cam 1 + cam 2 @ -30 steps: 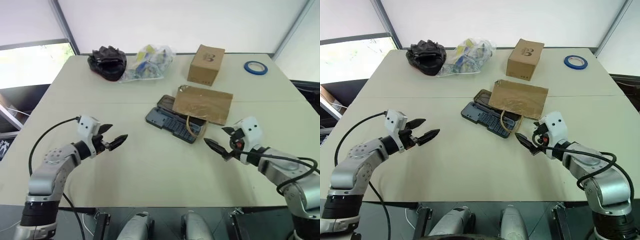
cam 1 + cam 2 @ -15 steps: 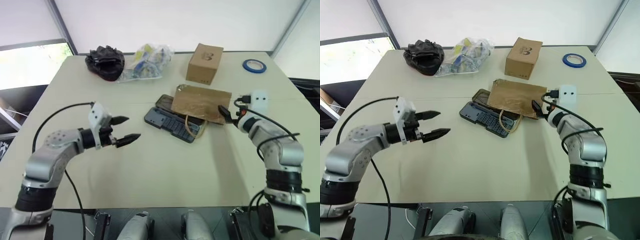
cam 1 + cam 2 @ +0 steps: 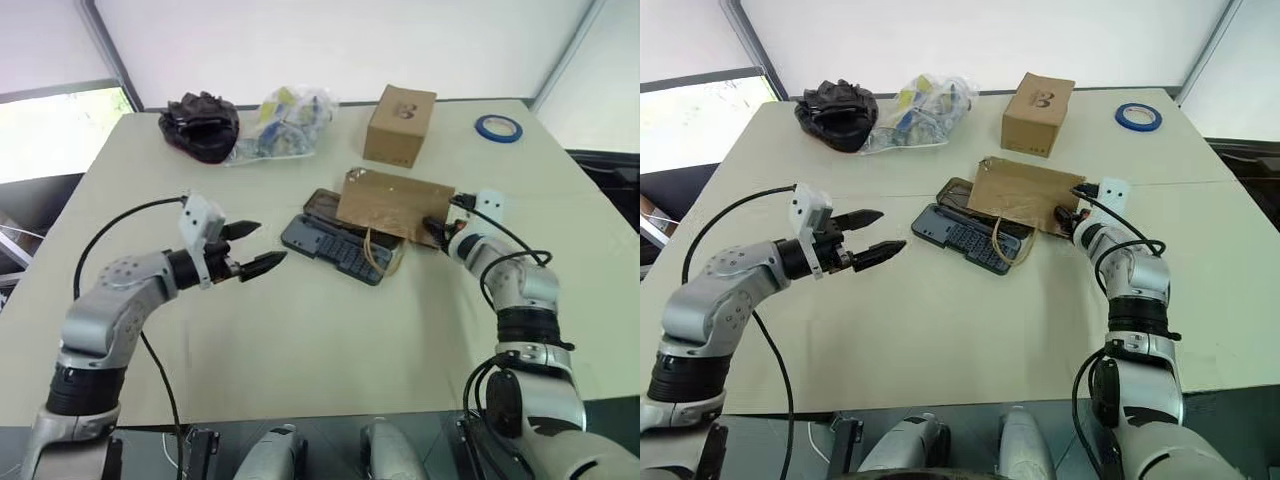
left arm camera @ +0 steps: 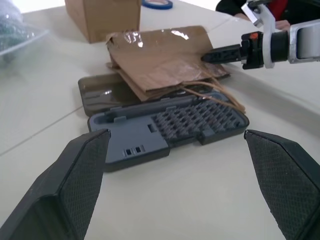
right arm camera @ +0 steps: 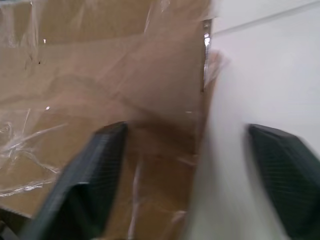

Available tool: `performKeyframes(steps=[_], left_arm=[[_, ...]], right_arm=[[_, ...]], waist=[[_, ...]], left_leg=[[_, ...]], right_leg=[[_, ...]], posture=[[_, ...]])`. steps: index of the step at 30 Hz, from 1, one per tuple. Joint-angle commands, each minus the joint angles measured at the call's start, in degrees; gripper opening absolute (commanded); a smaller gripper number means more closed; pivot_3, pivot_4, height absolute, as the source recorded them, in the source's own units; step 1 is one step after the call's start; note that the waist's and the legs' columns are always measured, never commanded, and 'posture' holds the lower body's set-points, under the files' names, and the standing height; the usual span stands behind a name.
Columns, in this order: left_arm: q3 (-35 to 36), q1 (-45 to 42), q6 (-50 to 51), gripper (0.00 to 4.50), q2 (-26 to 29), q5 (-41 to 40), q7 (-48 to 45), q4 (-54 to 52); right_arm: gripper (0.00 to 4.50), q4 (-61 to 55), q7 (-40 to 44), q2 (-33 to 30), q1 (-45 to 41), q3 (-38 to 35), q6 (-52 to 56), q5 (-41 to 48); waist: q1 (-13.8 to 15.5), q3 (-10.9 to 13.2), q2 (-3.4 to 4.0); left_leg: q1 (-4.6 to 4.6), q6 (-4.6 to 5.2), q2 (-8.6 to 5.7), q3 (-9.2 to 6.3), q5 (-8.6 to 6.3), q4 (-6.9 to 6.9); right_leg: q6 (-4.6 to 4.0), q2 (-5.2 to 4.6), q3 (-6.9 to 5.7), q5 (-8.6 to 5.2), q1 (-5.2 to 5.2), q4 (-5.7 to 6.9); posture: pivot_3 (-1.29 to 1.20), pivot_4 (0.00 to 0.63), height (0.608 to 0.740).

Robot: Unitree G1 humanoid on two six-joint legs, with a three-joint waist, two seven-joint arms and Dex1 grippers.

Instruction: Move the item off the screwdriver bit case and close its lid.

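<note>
The smoky lid's far edge [image 3: 330,192] goes under the brown paper bag [image 3: 395,205], so the robot should expect a hidden latch there when it pulls the bag away.
The item, a flat brown paper bag [image 3: 395,203], lies across the far side of the open screwdriver bit case [image 3: 335,248]. It covers most of the smoky lid [image 3: 320,205], and its string handles drape over the bit slots [image 4: 200,116]. My right gripper [image 3: 435,225] is at the bag's right edge, fingers apart. In the right wrist view one finger [image 5: 97,175] is over the bag [image 5: 100,80] and the other over the table. To the left of the case, my left gripper [image 3: 262,248] hovers open above the table, pointing at the case.
At the back of the table stand an upright cardboard box [image 3: 400,125], a blue tape roll [image 3: 497,127], a clear plastic bag of small things [image 3: 280,125] and a black crumpled object [image 3: 200,125]. Bare tabletop [image 3: 300,330] lies in front of the case.
My right gripper has reached forward from the near table to the bag's right edge, and its fingers have narrowed. My left gripper has risen and drifted right toward the case, still open.
</note>
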Motion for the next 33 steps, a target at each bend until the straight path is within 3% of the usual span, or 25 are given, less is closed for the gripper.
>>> performKeyframes(steps=[1,4,21,28,33], left_arm=[[0.9,0.1,-1.2,4.5,0.2,0.5,1.2,-2.2],[1.3,0.8,-1.5,4.5,0.2,0.7,2.2,-2.1],[0.3,2.4,-3.7,4.5,-0.9,3.1,3.7,1.0],[-0.8,2.1,-4.1,4.5,-1.7,4.4,3.6,2.1],[-1.2,2.5,-4.2,4.5,-1.5,5.0,3.7,1.7]], right_arm=[[1.66,0.5,0.8,-0.2,-2.1,0.0,-1.8,-0.2],[0.11,1.1,1.1,-0.4,-2.3,0.0,-2.1,-0.3],[0.11,-17.9,0.5,-1.9,-0.1,-4.7,0.0,4.5],[3.44,-10.9,5.2,-2.3,-0.1,-2.0,-0.1,4.1],[3.44,-2.3,8.2,-2.4,-4.5,0.1,-3.8,2.5]], waist=[[0.0,0.0,0.0],[0.0,0.0,0.0],[-0.8,0.0,0.01],[-0.9,0.0,0.01],[-1.0,0.0,0.01]], left_leg=[[0.0,0.0,0.0,-0.01,0.0,-0.01],[0.0,0.0,0.0,-0.01,0.0,-0.01],[0.01,-0.01,0.01,-0.02,0.01,-0.07],[0.03,-0.01,0.02,0.01,0.01,-0.07],[0.03,-0.01,0.03,0.03,0.01,-0.08]], right_leg=[[0.0,0.0,0.0,0.0,0.0,0.0],[0.0,0.0,0.0,0.0,0.0,0.0],[0.0,0.0,0.0,0.0,-0.03,0.03],[0.0,-0.01,0.01,0.0,-0.03,0.06],[0.0,-0.01,0.01,0.0,-0.04,0.06]], posture=[[0.0,0.15,0.74],[0.0,0.15,0.74],[0.0,0.15,0.74],[0.0,0.15,0.74],[0.0,0.15,0.74]])
